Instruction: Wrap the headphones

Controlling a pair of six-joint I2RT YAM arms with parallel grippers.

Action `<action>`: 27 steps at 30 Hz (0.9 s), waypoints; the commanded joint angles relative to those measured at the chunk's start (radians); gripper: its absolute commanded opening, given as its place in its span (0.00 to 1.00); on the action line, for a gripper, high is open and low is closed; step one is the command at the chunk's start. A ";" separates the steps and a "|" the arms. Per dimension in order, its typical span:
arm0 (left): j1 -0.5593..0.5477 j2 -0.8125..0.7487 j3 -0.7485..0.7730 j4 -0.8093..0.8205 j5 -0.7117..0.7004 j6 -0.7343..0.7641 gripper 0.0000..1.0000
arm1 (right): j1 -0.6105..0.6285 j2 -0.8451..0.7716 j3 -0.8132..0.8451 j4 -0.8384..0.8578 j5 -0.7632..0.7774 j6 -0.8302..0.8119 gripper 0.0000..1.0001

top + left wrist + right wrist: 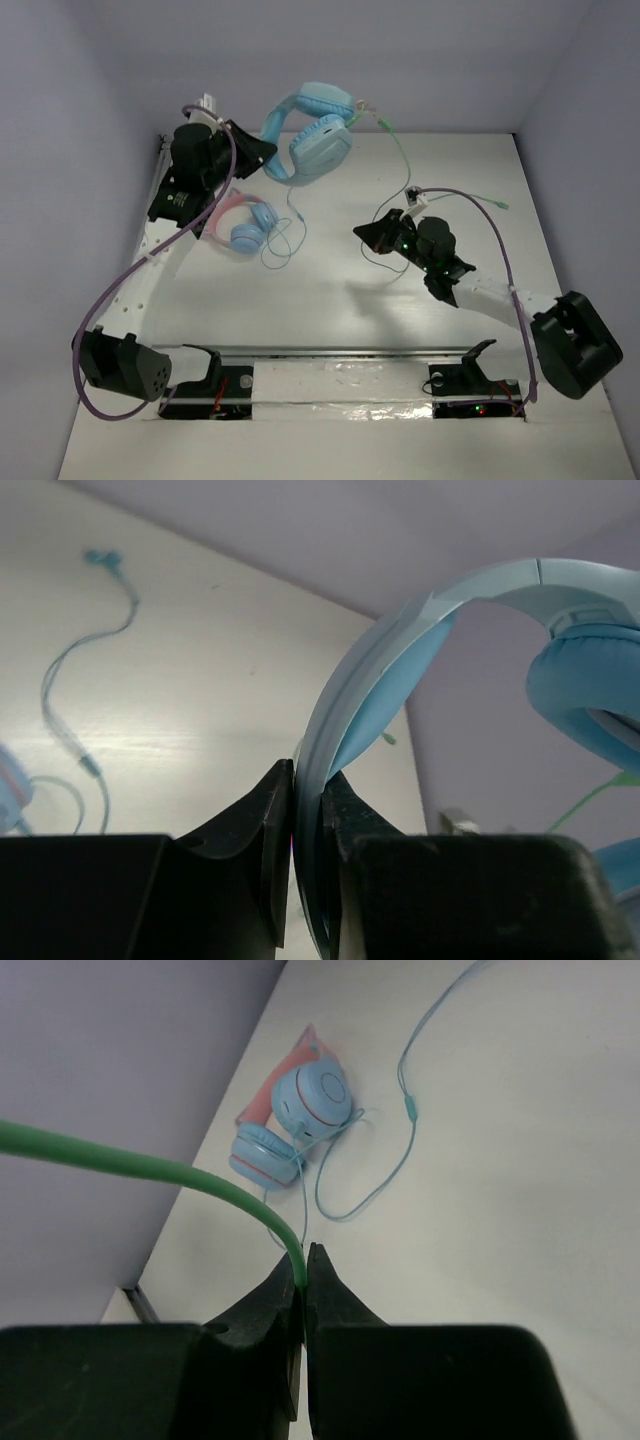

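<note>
The headphones [320,148] are hanging near the back wall, and the cable runs toward my base to my right gripper. My left gripper needs to bring the headphones toward my base under the cable [406,170].
The light-blue headphones [318,143] hang in the air at the back of the table, near the rear wall. My left gripper [264,153] is shut on their blue headband [400,630], which is pinched between the jaws of the left gripper [308,780]; one padded cup [590,695] shows at the right. The thin pale-green cable [402,160] runs from the headphones toward my right gripper [376,233]. In the right wrist view the right gripper [304,1260] is shut on this cable [150,1165], above the table. The cable's free end [500,205] lies at the right.
The small pink-banded cat-ear headphones [245,225] lie at the left with their thin blue cable [285,245] looped beside them; they also show in the right wrist view [290,1120]. Purple walls enclose the table at the left, back and right.
</note>
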 commanded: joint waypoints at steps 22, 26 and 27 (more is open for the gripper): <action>-0.108 -0.236 -0.579 0.382 -0.692 -0.225 0.00 | 0.612 0.120 0.565 -1.226 0.524 -0.218 0.00; -0.206 -0.159 -0.506 0.338 -0.807 -0.127 0.00 | 0.669 0.140 0.682 -1.343 0.534 -0.266 0.00; -0.231 -0.145 -0.493 0.310 -0.855 -0.105 0.00 | 0.669 0.140 0.705 -1.360 0.518 -0.281 0.00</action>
